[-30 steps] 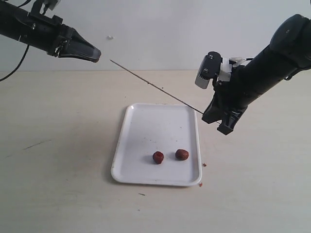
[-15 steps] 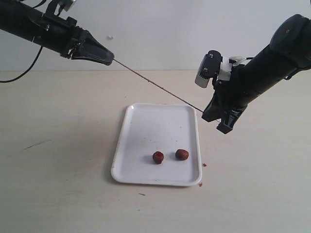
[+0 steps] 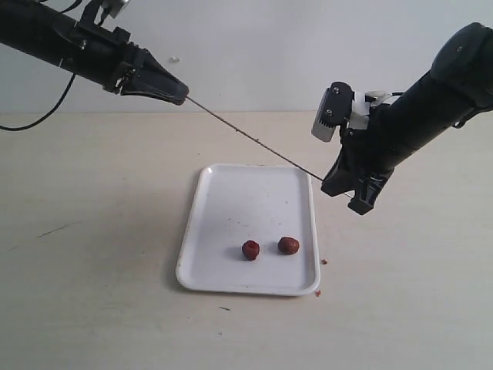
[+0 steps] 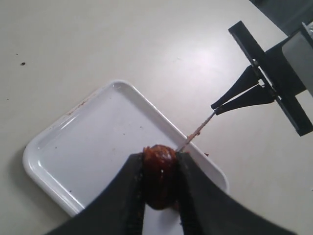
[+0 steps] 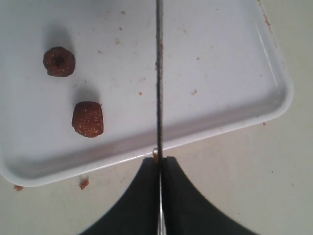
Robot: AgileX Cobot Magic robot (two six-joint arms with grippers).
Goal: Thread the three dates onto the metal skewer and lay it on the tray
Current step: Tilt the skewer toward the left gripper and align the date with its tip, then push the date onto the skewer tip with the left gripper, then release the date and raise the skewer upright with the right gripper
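My left gripper goes on pushing the date (image 4: 160, 177), which the skewer's tip is meeting, along the metal skewer (image 3: 254, 138) and lets go once the skewer holds it.
My right gripper (image 3: 331, 183) is shut on one end of the thin metal skewer (image 3: 254, 140), which slants up to the left above the white tray (image 3: 202, 202). The left gripper (image 3: 182, 97) is at the skewer's far tip, shut on a dark reddish-brown date (image 4: 159, 172); the rod's tip (image 4: 195, 133) meets that date. In the exterior view the held date is hidden between the fingers. Two more dates (image 3: 250, 249) (image 3: 288, 245) lie on the tray's near part. The right wrist view shows the skewer (image 5: 159, 78) running from the jaws over the tray (image 5: 274, 105), past both dates (image 5: 59, 61) (image 5: 88, 119).
Small reddish crumbs (image 3: 323, 262) lie on the pale table beside the tray's near right corner. A dark scuff mark (image 3: 58, 230) is on the table at the left. A plain wall stands behind the table.
The left gripper moved right with its date, from a gap beside the skewer's tip to right on the tip. The right arm and the two tray dates stayed put.
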